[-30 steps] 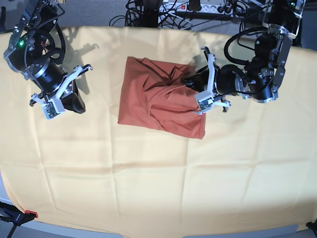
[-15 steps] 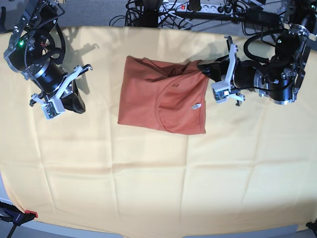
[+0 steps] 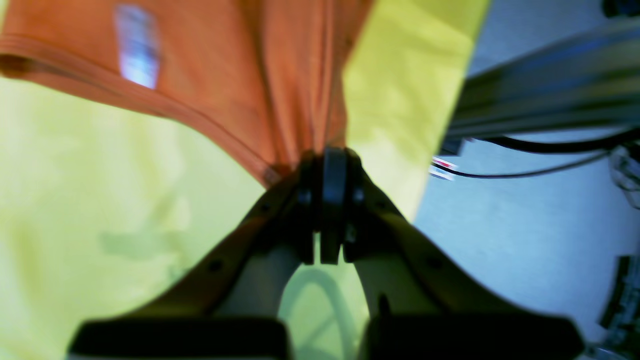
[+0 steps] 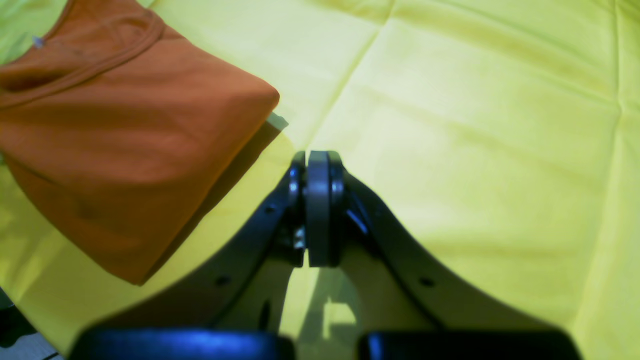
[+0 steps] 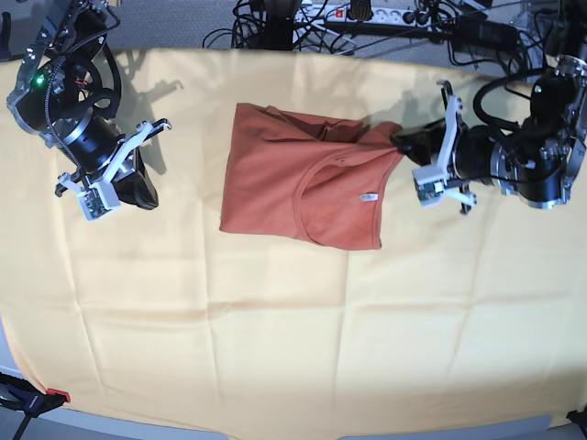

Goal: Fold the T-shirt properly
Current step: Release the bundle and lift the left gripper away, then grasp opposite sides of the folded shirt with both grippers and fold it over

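I should let go of the T-shirt where my left gripper has its corner bunched [image 5: 382, 139] and turn the T-shirt by its far edge and near corner [image 5: 227, 225], because it is lying crooked.
The rust-orange T-shirt [image 5: 293, 188] lies partly folded in the middle of the table, neckline and small white tag [image 5: 367, 196] facing up. My left gripper [image 5: 402, 140] is shut on a bunched corner of the shirt at its upper right, and the fabric is stretched toward it. The left wrist view shows the jaws [image 3: 327, 155] pinched on orange cloth [image 3: 280, 75], with the tag [image 3: 136, 45] blurred. My right gripper [image 5: 147, 195] rests shut and empty well to the left of the shirt. Its wrist view shows closed fingers [image 4: 317, 157] above bare cloth, the T-shirt [image 4: 115, 150] to their left.
A pale yellow cloth [image 5: 275, 321] with creases covers the whole table. Cables and a power strip [image 5: 367, 13] lie beyond the far edge. A clamp [image 5: 27, 401] sits at the near left corner. The left arm's body [image 5: 537, 165] hangs over the right edge.
My left gripper has travelled to the right with the shirt's corner, drawing the crumpled top layer flat so the neckline and tag show. The right arm has stayed still.
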Controlling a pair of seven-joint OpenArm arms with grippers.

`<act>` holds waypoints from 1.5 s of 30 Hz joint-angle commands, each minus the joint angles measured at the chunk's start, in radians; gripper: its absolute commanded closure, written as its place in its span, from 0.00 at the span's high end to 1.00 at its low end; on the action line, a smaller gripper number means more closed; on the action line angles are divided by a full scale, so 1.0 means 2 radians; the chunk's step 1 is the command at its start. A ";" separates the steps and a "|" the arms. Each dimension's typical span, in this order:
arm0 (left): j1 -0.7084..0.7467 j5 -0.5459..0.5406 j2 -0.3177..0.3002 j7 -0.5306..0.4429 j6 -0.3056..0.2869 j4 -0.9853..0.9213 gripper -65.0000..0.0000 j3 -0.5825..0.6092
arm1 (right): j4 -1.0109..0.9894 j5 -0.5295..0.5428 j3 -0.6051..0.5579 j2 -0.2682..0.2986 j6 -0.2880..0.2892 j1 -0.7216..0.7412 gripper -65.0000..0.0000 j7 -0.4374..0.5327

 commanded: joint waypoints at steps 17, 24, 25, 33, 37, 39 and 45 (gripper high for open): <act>0.025 0.002 -0.060 0.017 -0.003 -0.001 0.52 -0.005 | 0.009 0.036 0.002 0.003 0.002 0.004 0.00 0.008; 0.002 -0.133 -0.064 0.016 -0.003 0.000 0.00 -0.005 | 0.009 0.095 -0.012 0.003 0.012 0.006 0.00 0.010; 0.003 -0.139 -0.063 0.016 -0.003 0.000 0.00 -0.005 | 0.008 0.094 -0.023 0.004 0.012 0.007 0.00 0.009; 0.016 -0.165 -0.025 0.023 -0.003 0.000 0.00 -0.005 | -0.047 -0.024 -0.153 0.026 0.012 0.059 0.00 0.037; 0.040 -0.166 -0.015 0.023 -0.003 0.008 0.00 -0.004 | -0.108 -0.044 -0.185 0.037 0.012 0.108 0.00 0.048; 0.049 -0.166 -0.013 0.024 -0.003 0.018 0.00 -0.003 | -0.148 -0.044 -0.197 0.040 0.012 0.137 0.00 0.050; 0.082 -0.142 -0.012 0.022 -0.003 0.039 0.00 -0.003 | -0.273 -0.044 -0.245 0.044 0.012 0.228 0.00 0.050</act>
